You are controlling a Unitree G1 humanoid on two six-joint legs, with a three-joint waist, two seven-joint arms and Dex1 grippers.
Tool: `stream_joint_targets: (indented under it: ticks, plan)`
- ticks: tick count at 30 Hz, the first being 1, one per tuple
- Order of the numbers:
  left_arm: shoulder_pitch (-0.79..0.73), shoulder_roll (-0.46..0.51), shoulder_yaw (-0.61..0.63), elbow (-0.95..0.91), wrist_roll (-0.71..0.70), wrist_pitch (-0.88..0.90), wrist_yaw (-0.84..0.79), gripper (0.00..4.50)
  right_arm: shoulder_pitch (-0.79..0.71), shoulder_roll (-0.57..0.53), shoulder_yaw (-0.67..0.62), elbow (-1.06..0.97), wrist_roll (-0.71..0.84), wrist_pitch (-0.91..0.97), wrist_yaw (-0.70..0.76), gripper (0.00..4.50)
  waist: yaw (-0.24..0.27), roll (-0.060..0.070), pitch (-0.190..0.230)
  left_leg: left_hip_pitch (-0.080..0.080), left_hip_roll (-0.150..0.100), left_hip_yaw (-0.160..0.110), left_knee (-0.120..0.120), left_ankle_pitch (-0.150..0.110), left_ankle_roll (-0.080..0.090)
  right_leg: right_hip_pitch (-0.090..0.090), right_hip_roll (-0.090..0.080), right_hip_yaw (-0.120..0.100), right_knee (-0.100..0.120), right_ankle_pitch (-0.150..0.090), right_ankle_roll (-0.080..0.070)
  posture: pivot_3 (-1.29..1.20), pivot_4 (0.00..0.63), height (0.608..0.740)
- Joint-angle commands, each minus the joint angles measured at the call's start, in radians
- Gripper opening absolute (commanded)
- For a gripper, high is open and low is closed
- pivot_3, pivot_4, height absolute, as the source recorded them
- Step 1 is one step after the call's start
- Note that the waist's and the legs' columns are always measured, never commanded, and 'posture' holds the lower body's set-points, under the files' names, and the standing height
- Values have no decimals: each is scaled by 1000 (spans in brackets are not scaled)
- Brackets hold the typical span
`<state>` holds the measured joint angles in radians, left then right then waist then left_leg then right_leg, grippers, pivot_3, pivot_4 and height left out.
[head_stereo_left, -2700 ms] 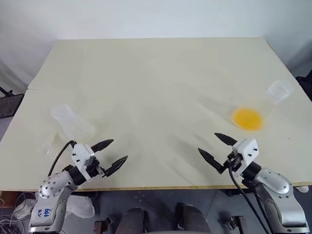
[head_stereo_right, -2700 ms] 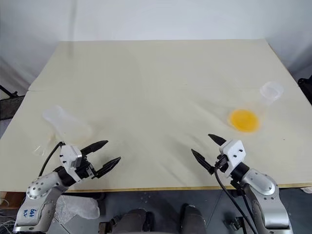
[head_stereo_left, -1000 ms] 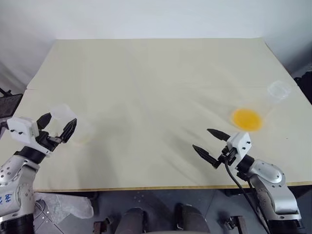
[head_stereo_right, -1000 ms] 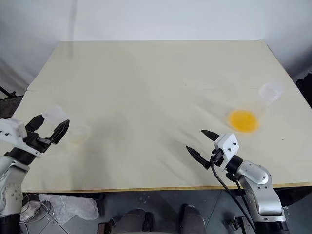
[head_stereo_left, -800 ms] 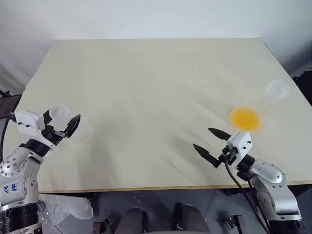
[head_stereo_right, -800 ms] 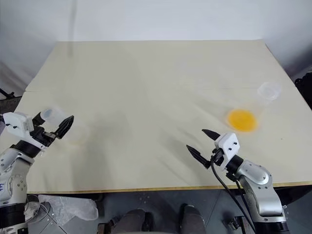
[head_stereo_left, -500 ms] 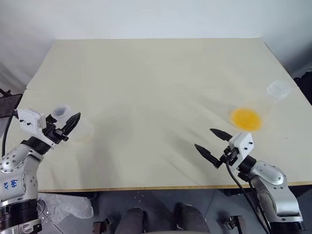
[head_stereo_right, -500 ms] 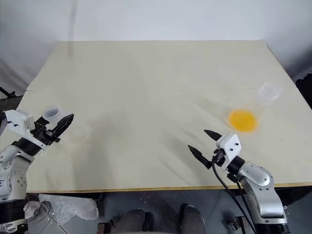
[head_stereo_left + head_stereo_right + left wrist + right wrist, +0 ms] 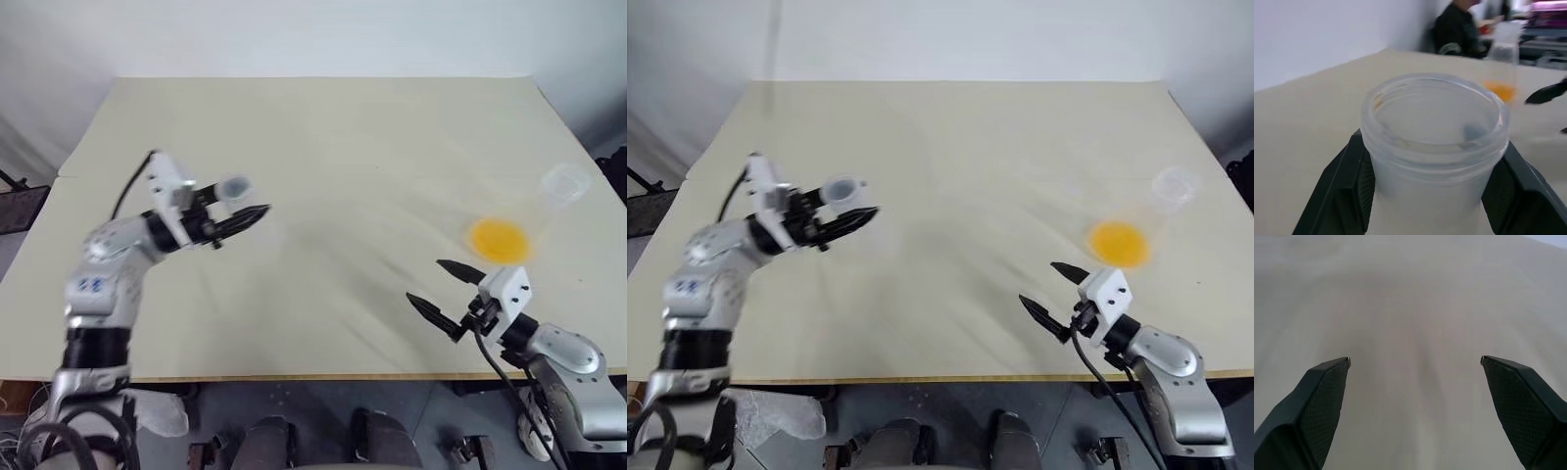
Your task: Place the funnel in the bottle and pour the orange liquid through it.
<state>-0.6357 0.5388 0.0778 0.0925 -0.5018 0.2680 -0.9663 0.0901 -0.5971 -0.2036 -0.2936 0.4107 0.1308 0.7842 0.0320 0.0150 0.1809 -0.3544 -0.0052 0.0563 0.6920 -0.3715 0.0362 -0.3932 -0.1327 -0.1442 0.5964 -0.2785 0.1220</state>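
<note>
The clear bottle's opening faces up, so I should carry on with my left gripper to the table's empty middle and let go once the bottle stands flat.
My left gripper is shut on the neck of the clear bottle and holds it above the left half of the table, mouth up. In the left wrist view the bottle's rimmed neck sits between the two black fingers. The orange liquid rests in the bottom of a clear conical flask at the table's right side. My right gripper hovers open near the front edge, just short of that flask, with nothing between its fingers. The funnel is out of view.
The cream table stretches wide between the two arms, with its front edge close to my right gripper. A seated person shows far behind the table in the left wrist view.
My left gripper closed on the bottle's neck at the table's left edge, then lifted it and carried it right, toward the table's middle. The right gripper stayed open and nearly still.
</note>
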Motion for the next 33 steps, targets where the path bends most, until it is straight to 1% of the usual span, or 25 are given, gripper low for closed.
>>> stream_joint_targets:
  ticks: [1,6,10,14,17,22,33]
  plan:
    - [-89,-60,-77,62,27,-57,-90,2482,39,-31,-54,-77,44,18,15,4500,-3,0,0,0,0,1,0,0,0,0,0,0,0,0,0,0,150,740]
    - [-198,-173,-189,184,90,-119,-178,2482,111,-53,-122,-132,102,47,42,4500,-4,-1,0,0,0,8,0,0,0,0,1,0,0,0,0,0,150,740]
    - [-229,-238,-240,237,114,-138,-232,2482,150,-64,-170,-168,142,43,70,4500,-4,-1,1,0,0,9,1,0,0,0,1,0,-1,0,0,0,150,740]
    - [-250,-295,-275,307,157,-182,-251,2482,168,-58,-188,-212,165,52,55,4500,-4,-1,1,0,0,9,1,0,0,0,1,0,-1,0,0,0,150,740]
    - [-271,-349,-313,359,201,-197,-249,2482,181,-41,-195,-251,168,58,17,4500,5,-1,1,-1,0,9,2,0,1,0,1,1,-1,0,0,0,150,740]
    - [-283,-394,-332,379,240,-220,-248,2482,223,-23,-182,-293,153,61,-14,4500,19,-2,1,-2,0,9,5,-1,2,0,1,1,-1,0,0,0,150,740]
    - [-311,-458,-340,436,293,-255,-246,2482,271,0,-195,-325,143,50,-63,4500,22,-2,1,-3,0,8,6,-2,4,0,1,3,-1,0,0,0,150,740]
